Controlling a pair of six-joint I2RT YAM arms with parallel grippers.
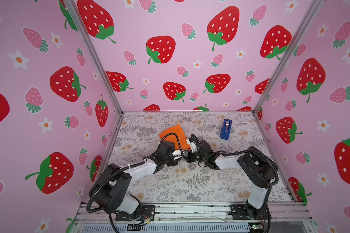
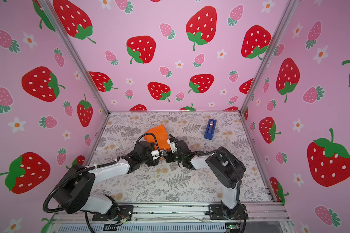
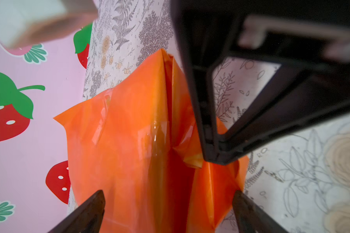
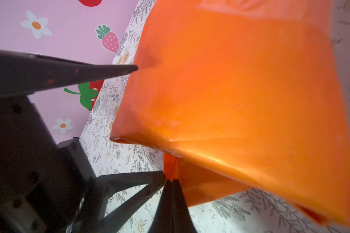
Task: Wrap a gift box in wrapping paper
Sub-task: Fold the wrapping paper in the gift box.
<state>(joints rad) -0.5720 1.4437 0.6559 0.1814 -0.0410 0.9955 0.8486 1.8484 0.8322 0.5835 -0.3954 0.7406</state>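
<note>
The wrapping paper's end flap [image 3: 180, 176] is gaping, and my left gripper is open around it. My left gripper should move outward and pinch the paper's fold [image 3: 155, 186] closed before the taping.
The wrapping paper [image 1: 171, 133], glossy orange, lies folded into a bundle in the middle of the table in both top views, and the gift box is hidden under it. In the left wrist view my left gripper [image 3: 168, 201] is open, its two dark fingers standing on either side of the paper [image 3: 129, 131] without closing on it. In the right wrist view my right gripper [image 4: 171, 182] is shut, pinching a small flap at the near corner of the paper [image 4: 230, 80]. One left fingertip [image 4: 127, 69] touches the paper's side. Both wrists meet at the bundle's near edge.
A blue tape dispenser [image 1: 226, 129] stands at the back right of the floral table [image 1: 190, 187], also in a top view [image 2: 210, 129]. Pink strawberry walls close the table on three sides. Both arms reach in from the front rail.
</note>
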